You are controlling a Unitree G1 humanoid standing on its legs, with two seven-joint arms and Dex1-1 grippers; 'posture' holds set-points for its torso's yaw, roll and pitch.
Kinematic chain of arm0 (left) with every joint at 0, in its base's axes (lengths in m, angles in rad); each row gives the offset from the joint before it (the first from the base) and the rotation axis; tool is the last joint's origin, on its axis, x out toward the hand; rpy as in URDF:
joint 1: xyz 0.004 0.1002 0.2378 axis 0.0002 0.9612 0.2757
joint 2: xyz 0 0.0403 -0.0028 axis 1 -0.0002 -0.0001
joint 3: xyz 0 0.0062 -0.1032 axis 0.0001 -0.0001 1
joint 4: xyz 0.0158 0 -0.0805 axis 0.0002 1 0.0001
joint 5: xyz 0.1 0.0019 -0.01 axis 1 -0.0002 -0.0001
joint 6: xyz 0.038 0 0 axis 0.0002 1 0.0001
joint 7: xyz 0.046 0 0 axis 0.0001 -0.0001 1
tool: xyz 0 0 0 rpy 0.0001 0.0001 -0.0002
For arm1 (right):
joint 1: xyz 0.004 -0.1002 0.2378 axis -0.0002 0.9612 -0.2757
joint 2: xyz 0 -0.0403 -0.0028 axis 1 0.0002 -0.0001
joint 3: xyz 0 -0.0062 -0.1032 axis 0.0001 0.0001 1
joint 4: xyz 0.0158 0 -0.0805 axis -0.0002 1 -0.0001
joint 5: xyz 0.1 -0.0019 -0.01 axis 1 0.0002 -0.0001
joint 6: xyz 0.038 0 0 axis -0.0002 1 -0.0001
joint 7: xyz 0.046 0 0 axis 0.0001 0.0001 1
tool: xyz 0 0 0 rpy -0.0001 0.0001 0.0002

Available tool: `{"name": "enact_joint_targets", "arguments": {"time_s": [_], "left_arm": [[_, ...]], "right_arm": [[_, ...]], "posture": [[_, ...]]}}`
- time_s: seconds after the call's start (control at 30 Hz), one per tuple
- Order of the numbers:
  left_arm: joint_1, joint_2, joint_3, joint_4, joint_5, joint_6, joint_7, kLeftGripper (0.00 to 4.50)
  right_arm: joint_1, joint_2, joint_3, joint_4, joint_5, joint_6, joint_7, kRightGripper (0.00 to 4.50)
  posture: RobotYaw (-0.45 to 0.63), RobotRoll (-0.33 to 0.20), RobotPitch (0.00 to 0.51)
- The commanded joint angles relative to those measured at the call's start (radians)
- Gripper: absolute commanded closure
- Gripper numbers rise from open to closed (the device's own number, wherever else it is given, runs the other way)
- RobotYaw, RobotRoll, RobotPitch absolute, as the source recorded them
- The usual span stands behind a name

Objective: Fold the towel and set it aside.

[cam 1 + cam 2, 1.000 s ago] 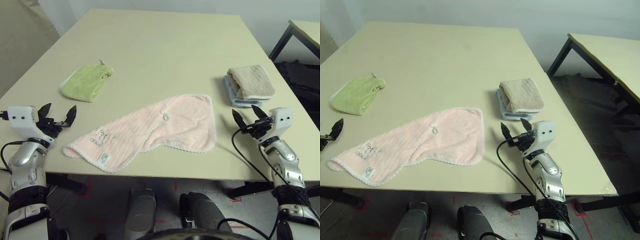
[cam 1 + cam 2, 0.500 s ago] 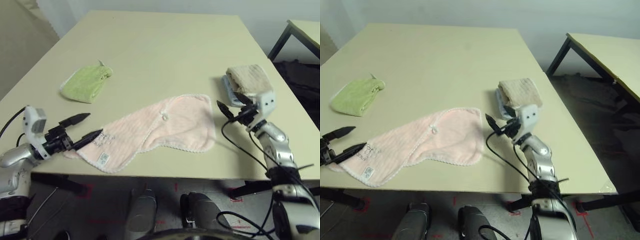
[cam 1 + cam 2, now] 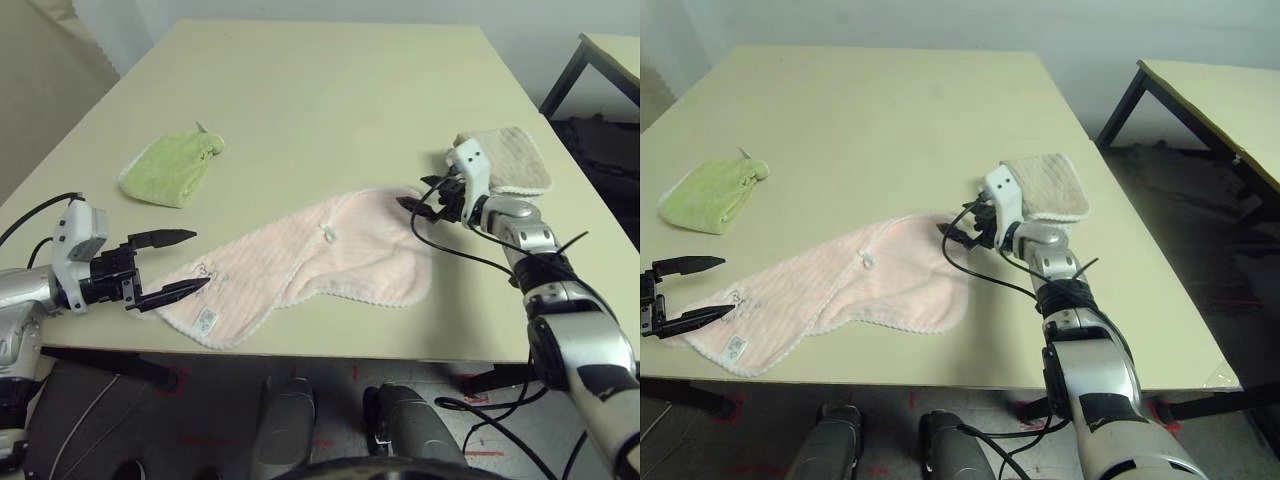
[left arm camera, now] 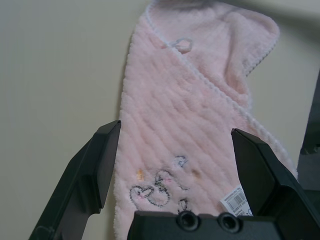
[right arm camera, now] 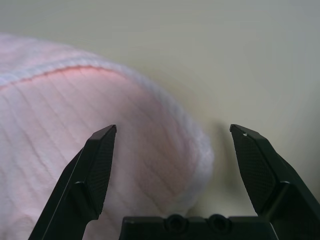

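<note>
My two grippers will make the pale pink towel point(image 3: 370, 245) fall open into a wide sheet when they lift the towel's corners, because white edging point(image 3: 303, 260) slants across the middle.
The pale pink towel point(image 3: 310, 262) lies folded over itself at a slant near the table's front edge, with white scalloped edging, a small loop point(image 4: 181, 45) and dark lettering point(image 4: 159, 189) at its left corner. My left gripper point(image 3: 200, 258) is open and points along the table at that lettered corner, one finger on either side of the cloth's end, as the left wrist view shows point(image 4: 175, 129). My right gripper point(image 3: 408, 206) is open at the towel's far right corner; in the right wrist view its fingers straddle the rounded corner point(image 5: 140, 150).
A light green cloth point(image 3: 172, 165) lies at the left of the table. A folded beige towel point(image 3: 512, 158) sits on a light blue one just behind my right wrist. A second table point(image 3: 1220, 100) stands to the right. The table's front edge point(image 3: 330, 350) runs close below the towel.
Both arms have come in from the table's front corners. The left gripper now reaches the lettered corner; the right has swung up and left to the far right corner. The towel has not moved.
</note>
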Motion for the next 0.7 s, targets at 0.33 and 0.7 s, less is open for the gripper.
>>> {"name": "enact_joint_targets", "arguments": {"time_s": [0.33,0.7], "left_arm": [[0.006,0.001,-0.016,-0.029,0.027,-0.021,-0.002,0.00],[-0.022,-0.007,-0.024,0.028,0.056,-0.084,-0.013,0.00]], "right_arm": [[-0.040,0.009,-0.002,0.036,-0.045,0.049,-0.017,2.32],[-0.081,-0.004,-0.066,-0.023,0.023,0.119,0.029,4.47]], "posture": [[0.15,0.000,0.100],[0.14,0.000,0.104]]}}
